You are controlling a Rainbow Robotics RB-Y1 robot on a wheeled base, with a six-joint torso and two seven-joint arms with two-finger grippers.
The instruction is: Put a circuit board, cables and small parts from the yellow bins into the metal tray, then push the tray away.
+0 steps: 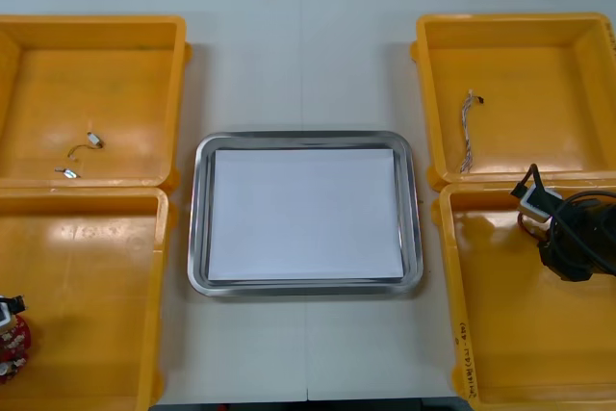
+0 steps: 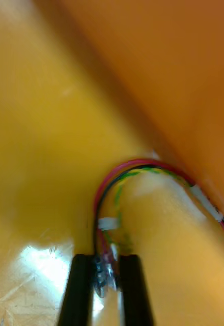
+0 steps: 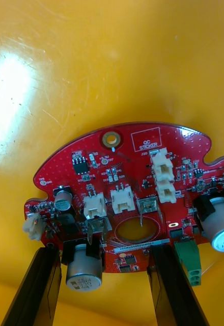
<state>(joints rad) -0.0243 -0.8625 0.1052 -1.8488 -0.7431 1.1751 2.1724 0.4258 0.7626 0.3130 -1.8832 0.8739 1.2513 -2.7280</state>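
Note:
I can see that the silver capacitor point(image 3: 84, 270) sits firmly at the circuit board's near edge, so the whole round red circuit board point(image 3: 134, 163) will come along and stay flat when I pull it.
My right gripper point(image 2: 108, 277) is down in the near right yellow bin point(image 1: 500, 334), close to its far wall, shut on the end of a red and yellow cable point(image 2: 142, 170) that loops away from the fingers. The front view shows this gripper point(image 1: 563, 238) with its own white camera point(image 1: 531, 199) on it. My left gripper point(image 3: 104, 254) is open over the near left yellow bin point(image 1: 87, 267), its fingers standing either side of the near edge of a round red circuit board point(image 3: 127, 173). That board point(image 1: 12, 342) lies at the table's near left. The metal tray point(image 1: 199, 228), white inside, sits in the middle.
The far left bin point(image 1: 115, 45) holds small metal parts point(image 1: 93, 140) and a short wire. A twisted cable point(image 1: 468, 132) lies in the far right bin point(image 1: 539, 45). Bare table runs beyond and in front of the tray.

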